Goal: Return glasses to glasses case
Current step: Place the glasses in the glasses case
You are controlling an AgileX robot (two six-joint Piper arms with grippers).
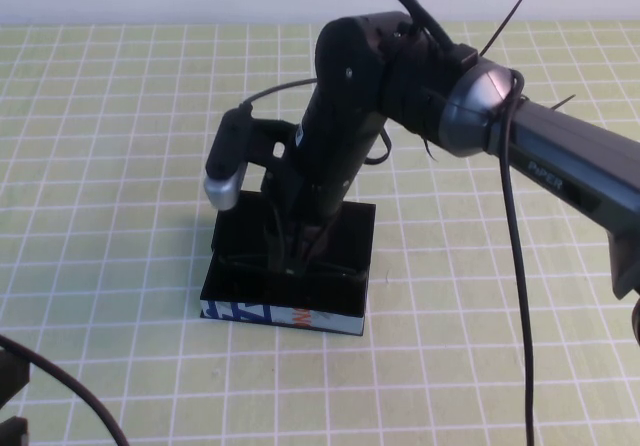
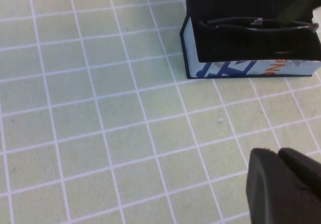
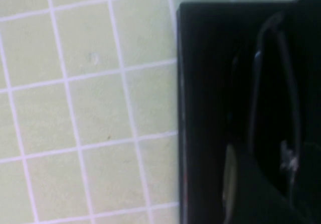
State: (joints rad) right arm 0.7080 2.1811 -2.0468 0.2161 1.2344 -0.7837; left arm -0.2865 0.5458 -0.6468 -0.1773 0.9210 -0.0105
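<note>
Next, my right gripper opens and settles the glasses deeper inside before closing the lid, because they sit high across the opening of the glasses case.
The glasses case is a matte black box lying open at the middle of the table, its blue-white printed front edge with an orange mark facing me. The glasses are held by my right gripper just over the open case, with their thin black arms showing in the right wrist view. My right gripper reaches down toward the case from above, with the glasses. My left gripper is shut and empty, high over the mat in front of the case and well apart from it.
A green mat with a white grid covers the table. The right arm stretches in from the right over the case. A black cable of the left arm crosses the near left corner.
</note>
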